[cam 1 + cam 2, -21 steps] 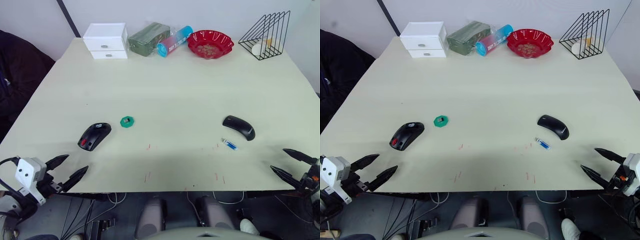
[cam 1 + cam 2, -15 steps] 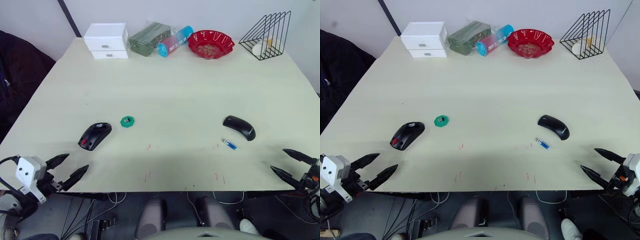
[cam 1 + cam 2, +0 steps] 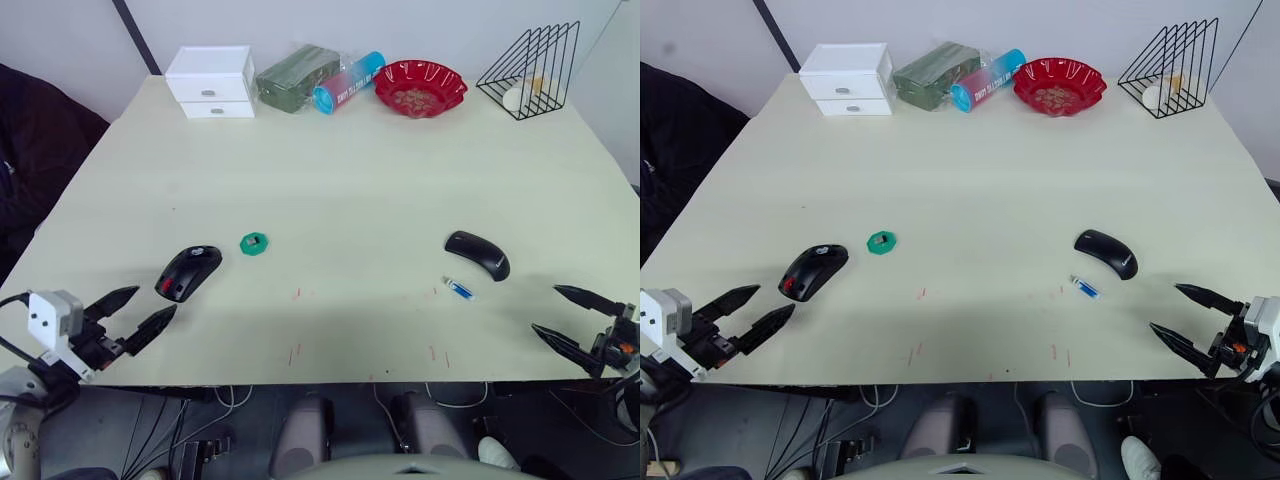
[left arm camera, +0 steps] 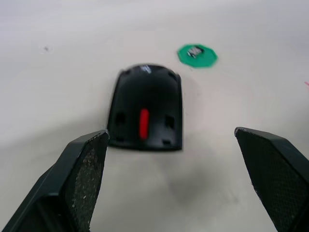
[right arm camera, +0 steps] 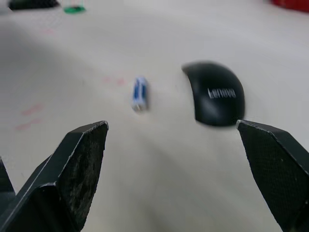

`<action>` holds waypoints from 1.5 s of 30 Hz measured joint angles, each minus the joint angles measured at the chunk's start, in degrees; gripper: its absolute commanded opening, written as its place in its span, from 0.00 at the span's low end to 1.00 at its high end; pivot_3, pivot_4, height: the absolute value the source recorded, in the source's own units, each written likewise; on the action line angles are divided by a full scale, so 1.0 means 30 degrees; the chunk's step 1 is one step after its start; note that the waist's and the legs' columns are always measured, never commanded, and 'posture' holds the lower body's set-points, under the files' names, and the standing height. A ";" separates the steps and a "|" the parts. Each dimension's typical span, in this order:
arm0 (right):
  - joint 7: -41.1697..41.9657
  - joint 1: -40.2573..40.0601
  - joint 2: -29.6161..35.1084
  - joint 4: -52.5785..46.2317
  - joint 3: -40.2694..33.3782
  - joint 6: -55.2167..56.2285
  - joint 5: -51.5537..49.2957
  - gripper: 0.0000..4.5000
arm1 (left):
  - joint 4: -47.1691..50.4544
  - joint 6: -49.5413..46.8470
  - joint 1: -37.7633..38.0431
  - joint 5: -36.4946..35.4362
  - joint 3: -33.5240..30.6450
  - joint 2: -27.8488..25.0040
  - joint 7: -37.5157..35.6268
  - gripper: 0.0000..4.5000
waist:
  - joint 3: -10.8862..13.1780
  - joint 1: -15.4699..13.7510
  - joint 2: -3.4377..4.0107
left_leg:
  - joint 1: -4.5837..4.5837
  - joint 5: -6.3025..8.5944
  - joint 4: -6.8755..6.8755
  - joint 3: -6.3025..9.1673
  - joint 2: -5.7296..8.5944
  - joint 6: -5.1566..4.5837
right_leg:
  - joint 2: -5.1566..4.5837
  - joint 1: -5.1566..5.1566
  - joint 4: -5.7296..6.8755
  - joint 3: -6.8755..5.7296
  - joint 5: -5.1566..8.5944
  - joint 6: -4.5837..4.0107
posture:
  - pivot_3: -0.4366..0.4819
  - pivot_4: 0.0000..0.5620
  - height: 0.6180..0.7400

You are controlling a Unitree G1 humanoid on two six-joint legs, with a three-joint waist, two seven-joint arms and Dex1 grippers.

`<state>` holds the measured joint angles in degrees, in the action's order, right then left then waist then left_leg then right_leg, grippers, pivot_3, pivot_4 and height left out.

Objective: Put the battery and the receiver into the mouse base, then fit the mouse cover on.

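The black at the rounded end of the mouse base [image 3: 188,274] is broken by a pale patch [image 3: 197,252], so I should expect an open slot for the battery there.
The black mouse base [image 3: 189,273] lies at the near left of the table, a red strip showing on its top [image 4: 144,123]. Just right of it a green disc [image 3: 254,244] carries the tiny grey receiver [image 4: 195,50]. My left gripper [image 3: 157,301] is open at the table's front edge, just short of the base. At the near right lies the glossy black mouse cover [image 3: 478,254], with the blue and white battery [image 3: 459,289] close in front of it. Over the front edge, a little right of the battery and apart from it, my right gripper [image 3: 545,308] stands open.
Along the far edge of the table [image 3: 350,170] stand a white drawer box [image 3: 211,80], a green packet [image 3: 297,76], a blue and pink tube [image 3: 348,82], a red bowl [image 3: 421,87] and a black wire rack [image 3: 531,68]. Faint red marks dot the near middle.
Both grippers have moved forward over the table's front edge, the left towards the mouse base, the right towards the battery and cover. The things on the table have not moved.
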<state>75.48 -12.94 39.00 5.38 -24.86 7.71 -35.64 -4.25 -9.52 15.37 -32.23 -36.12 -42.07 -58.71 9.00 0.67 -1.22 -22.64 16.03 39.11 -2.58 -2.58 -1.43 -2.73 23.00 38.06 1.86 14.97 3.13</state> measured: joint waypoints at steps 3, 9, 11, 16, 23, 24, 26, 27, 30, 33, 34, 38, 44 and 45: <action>0.0322 0.0192 0.0000 -0.0868 0.0107 -0.0576 -0.0604 1.00 | -0.0344 -0.0032 -0.0532 0.0174 0.0049 -0.0234 0.0131 0.99 | 0.0001 -0.0004 0.0002 | -0.0002 0.0000 0.0000 0.0003 0.0002 -0.0001 | -0.0004 0.0000 -0.0002 0.0000 -0.0001 0.0002 | 0.48 0.27 1.00; 0.2180 0.1136 0.0586 -0.2136 0.0514 -0.1307 -0.1671 1.00 | -0.1409 -0.0547 -0.2363 0.0270 0.0574 -0.1016 0.0203 0.99 | 0.0001 -0.0014 -0.0002 | -0.0008 0.0000 0.0000 0.0009 0.0026 -0.0001 | -0.0001 -0.0001 -0.0009 -0.0017 -0.0003 0.0003 | 0.48 0.27 1.00; 0.2715 0.1482 0.0703 -0.1957 0.0515 -0.1486 -0.1856 1.00 | -0.1523 -0.0662 -0.2739 0.0409 0.0989 -0.1192 -0.0017 0.99 | 0.0001 -0.0026 -0.0002 | -0.0010 0.0001 0.0000 0.0010 0.0035 -0.0002 | -0.0006 -0.0003 -0.0009 -0.0017 -0.0004 0.0004 | 0.48 0.27 1.00; 0.4056 0.1838 0.0787 -0.0527 0.0487 -0.1295 -0.1937 1.00 | -0.2051 -0.0892 -0.3678 0.0740 0.1721 -0.1543 -0.0122 0.99 | 0.0002 -0.0023 -0.0004 | -0.0008 0.0000 0.0001 0.0011 0.0049 -0.0001 | -0.0005 -0.0003 0.0000 -0.0028 -0.0004 0.0003 | 0.48 0.27 1.00; 0.4771 0.1990 0.0782 0.0549 0.0479 -0.0796 -0.1722 1.00 | -0.2269 -0.1824 -0.5199 0.1126 0.2697 -0.1928 0.0085 0.99 | 0.0002 -0.0021 -0.0004 | -0.0009 0.0000 0.0001 0.0026 0.0054 -0.0001 | -0.0008 -0.0004 0.0001 -0.0027 -0.0005 0.0005 | 0.48 0.27 1.00; 0.4779 0.1990 0.0781 0.0559 0.0479 -0.0786 -0.1711 1.00 | -0.2268 -0.2019 -0.5342 0.1189 0.2941 -0.1941 0.0096 0.99 | 0.0003 0.0007 -0.0003 | -0.0008 0.0000 0.0000 0.0031 0.0054 -0.0001 | -0.0007 -0.0003 0.0002 -0.0026 -0.0005 0.0006 | 0.48 0.27 1.00; 0.4769 0.2007 0.0761 0.0567 0.0478 -0.0763 -0.1705 1.00 | -0.2300 -0.2160 -0.5530 0.1470 0.3527 -0.2021 0.0033 0.99 | 0.0003 0.0024 -0.0003 | -0.0007 0.0000 0.0001 0.0038 0.0054 -0.0001 | -0.0005 -0.0003 0.0005 -0.0024 -0.0006 0.0005 | 0.48 0.27 1.00; 0.4763 0.2019 0.0744 0.0568 0.0476 -0.0743 -0.1704 1.00 | -0.2400 -0.2158 -0.5679 0.1667 0.3741 -0.2025 0.0032 0.99 | 0.0003 0.0013 -0.0003 | -0.0007 0.0000 0.0001 0.0042 0.0055 -0.0001 | -0.0005 -0.0003 0.0007 -0.0024 -0.0006 0.0006 | 0.48 0.27 1.00; 0.4739 0.2243 0.0434 0.0574 0.0454 -0.0448 -0.1716 1.00 | -0.2885 -0.2129 -0.6261 0.2402 0.4355 -0.2089 0.0172 0.99 | 0.0002 -0.0013 -0.0004 | -0.0007 -0.0001 0.0002 0.0031 0.0062 0.0000 | 0.0000 -0.0004 0.0008 -0.0029 -0.0006 0.0005 | 0.48 0.27 1.00; 0.4817 0.2253 0.0246 0.0567 0.0464 -0.0018 -0.1704 1.00 | -0.3656 -0.1921 -0.7010 0.3342 0.5044 -0.2197 0.0285 0.99 | 0.0004 -0.0020 -0.0001 | -0.0010 0.0000 0.0002 0.0024 0.0067 0.0000 | -0.0002 -0.0003 0.0004 -0.0029 -0.0006 0.0006 | 0.48 0.27 1.00; 0.4833 0.2245 0.0225 0.0568 0.0463 0.0036 -0.1703 1.00 | -0.3782 -0.1896 -0.7125 0.3509 0.5147 -0.2209 0.0339 0.99 | 0.0004 -0.0023 -0.0001 | -0.0013 0.0000 0.0001 0.0026 0.0067 0.0000 | -0.0004 -0.0003 0.0003 -0.0030 -0.0006 0.0007 | 0.48 0.27 1.00; 0.4790 0.2282 0.0158 0.0569 0.0464 0.0272 -0.1656 1.00 | -0.4320 -0.1863 -0.7560 0.4191 0.5694 -0.2334 0.0497 0.99 | 0.0004 -0.0022 -0.0001 | -0.0013 0.0000 0.0002 0.0027 0.0068 0.0000 | -0.0004 -0.0003 0.0008 -0.0030 -0.0007 0.0007 | 0.48 0.27 1.00; 0.4654 0.2302 0.0105 0.0593 0.0464 0.0655 -0.1557 1.00 | -0.4902 -0.2153 -0.7911 0.4844 0.6284 -0.2526 0.0877 0.99 | 0.0004 -0.0021 -0.0001 | -0.0011 -0.0001 0.0002 0.0038 0.0066 0.0000 | -0.0006 -0.0003 0.0012 -0.0030 -0.0007 0.0008 | 0.48 0.27 1.00; 0.4635 0.2350 0.0029 0.0596 0.0464 0.0751 -0.1528 1.00 | -0.4966 -0.2234 -0.7966 0.4910 0.6312 -0.2527 0.0919 0.99 | 0.0004 -0.0022 -0.0002 | -0.0010 -0.0001 0.0002 0.0042 0.0067 0.0000 | -0.0006 -0.0003 0.0012 -0.0030 -0.0007 0.0007 | 0.48 0.27 1.00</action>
<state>89.39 -5.89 39.09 7.17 -23.47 9.96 -40.22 -19.15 -16.22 -8.53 -17.50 -17.19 -49.66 -55.96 9.01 0.60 -1.23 -22.67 16.03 39.12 -2.46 -2.38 -1.43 -2.75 22.99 38.09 1.77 14.95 3.16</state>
